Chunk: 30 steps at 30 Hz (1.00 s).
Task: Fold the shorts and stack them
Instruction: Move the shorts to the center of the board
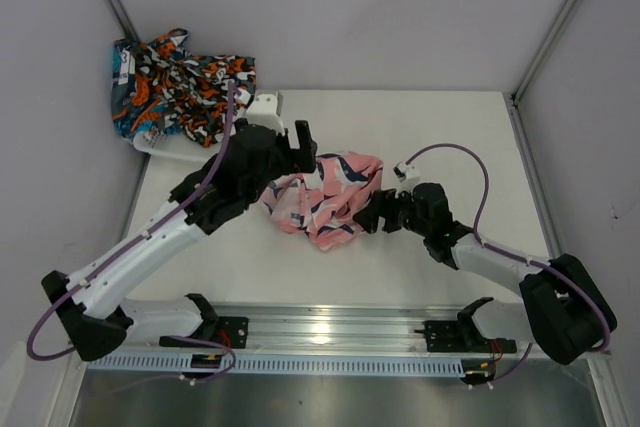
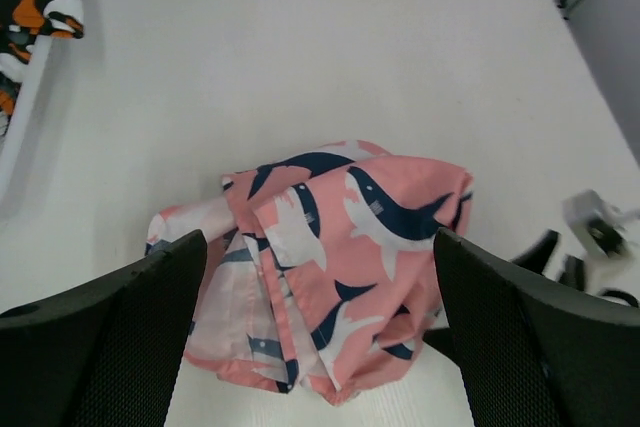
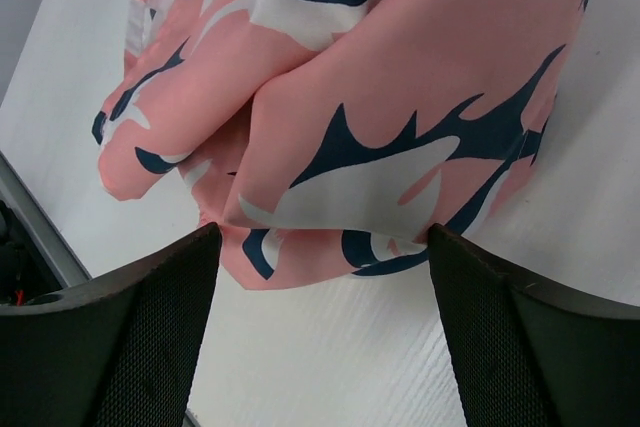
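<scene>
My right gripper is at the pink shorts, which lie crumpled with layers folded over, so it should lift that edge of the shorts while my left gripper takes the shorts' near end (image 1: 327, 240).
The pink shorts (image 1: 328, 197) with navy and white shapes lie crumpled in a loose heap mid-table. My left gripper (image 1: 298, 159) hovers over their left side, open; in its wrist view the shorts (image 2: 335, 247) lie below and between the wide-spread fingers (image 2: 180, 277), nothing gripped. My right gripper (image 1: 376, 213) sits low at the heap's right edge, open. In the right wrist view the pink shorts' (image 3: 380, 97) hem reaches just to its fingertips (image 3: 200, 247). More patterned shorts, black-orange and teal (image 1: 180, 82), are piled at the back left.
A white plastic tray (image 1: 165, 147) lies under the back-left pile, its rim (image 2: 20, 117) at the left edge of the left wrist view. The right gripper's black fingers (image 2: 560, 262) show beside the pink heap. A metal rail (image 1: 320, 332) runs along the near edge.
</scene>
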Motion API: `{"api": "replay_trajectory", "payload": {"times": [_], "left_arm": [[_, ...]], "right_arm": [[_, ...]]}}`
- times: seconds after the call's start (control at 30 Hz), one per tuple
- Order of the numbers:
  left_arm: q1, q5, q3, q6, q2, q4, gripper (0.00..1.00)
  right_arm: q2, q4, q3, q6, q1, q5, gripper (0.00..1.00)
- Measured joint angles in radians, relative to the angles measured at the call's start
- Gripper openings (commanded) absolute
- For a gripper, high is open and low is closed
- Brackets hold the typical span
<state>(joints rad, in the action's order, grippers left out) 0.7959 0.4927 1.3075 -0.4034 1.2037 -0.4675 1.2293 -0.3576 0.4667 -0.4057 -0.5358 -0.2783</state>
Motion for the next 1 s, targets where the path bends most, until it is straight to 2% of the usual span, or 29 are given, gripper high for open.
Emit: {"api": "replay_trajectory", "payload": {"times": [0.1, 0.2, 0.27, 0.3, 0.33, 0.43, 0.67, 0.87, 1.0], "left_arm": [[0.075, -0.016, -0.031, 0.012, -0.069, -0.002, 0.95], [0.231, -0.002, -0.08, 0.02, -0.118, -0.01, 0.95], [0.34, 0.031, -0.113, 0.015, -0.117, -0.016, 0.95], [0.382, 0.047, -0.135, 0.012, -0.11, -0.016, 0.95], [0.419, 0.059, -0.162, 0.01, -0.104, -0.017, 0.94], [0.476, 0.082, -0.269, -0.007, -0.101, -0.013, 0.93], [0.501, 0.08, -0.484, -0.033, -0.137, 0.035, 0.9], [0.518, 0.084, -0.531, -0.029, -0.143, 0.136, 0.91], [0.519, 0.109, -0.533, -0.021, -0.093, 0.206, 0.91]], "right_arm": [[0.026, 0.004, 0.007, 0.0, -0.005, -0.008, 0.83], [0.031, 0.007, 0.008, 0.0, -0.009, -0.016, 0.72], [0.042, 0.007, 0.011, -0.002, -0.01, -0.027, 0.56], [0.05, 0.007, 0.015, -0.006, -0.011, -0.033, 0.39], [0.06, 0.008, 0.021, -0.01, -0.011, -0.039, 0.31], [0.096, 0.037, 0.064, -0.029, -0.012, -0.053, 0.02], [0.101, 0.146, 0.227, -0.078, -0.018, -0.059, 0.0], [0.085, 0.294, 0.384, -0.124, -0.048, -0.031, 0.0], [0.083, 0.38, 0.452, -0.166, -0.068, 0.002, 0.0]]}}
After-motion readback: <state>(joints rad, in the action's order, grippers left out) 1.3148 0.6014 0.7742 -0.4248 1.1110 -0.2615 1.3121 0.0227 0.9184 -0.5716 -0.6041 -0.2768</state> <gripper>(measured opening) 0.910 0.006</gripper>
